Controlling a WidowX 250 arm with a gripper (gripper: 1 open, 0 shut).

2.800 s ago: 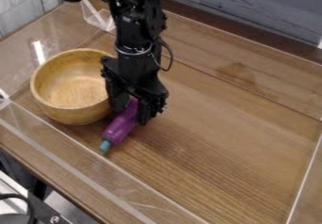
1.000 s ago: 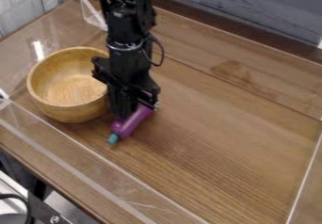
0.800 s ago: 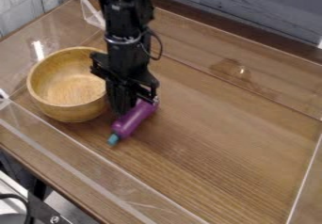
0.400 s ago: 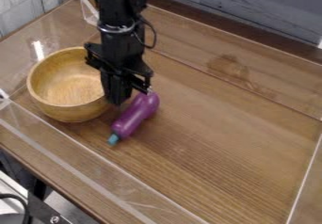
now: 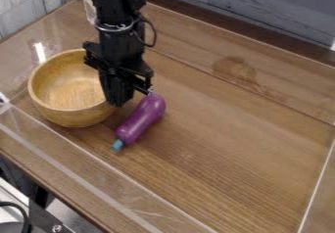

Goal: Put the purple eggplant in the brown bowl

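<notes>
My gripper needs to open, move away from the bowl and go around the eggplant's stem half [image 5: 129,133], because it is next to the purple eggplant's upper end, close against the brown bowl's rim [image 5: 113,104].
The purple eggplant [image 5: 141,118] lies on the wooden table, its teal stem tip [image 5: 116,146] pointing toward the near left. Just left of it stands the brown bowl [image 5: 45,73], with nothing inside. My gripper [image 5: 124,96] points straight down between the bowl's right rim and the eggplant's upper end. It is close to both, and nothing shows between its fingers. The dark fingers [image 5: 131,88] blend together, so the gap between them cannot be read.
A clear plastic wall [image 5: 157,193] rings the tabletop along the near and side edges. A grey plank wall [image 5: 262,7] stands behind. Bare wood [image 5: 242,119] stretches to the right of the eggplant.
The gripper has shifted left and a little away from the camera, off the eggplant's upper end and toward the bowl's rim. The eggplant stays on the table, now fully uncovered.
</notes>
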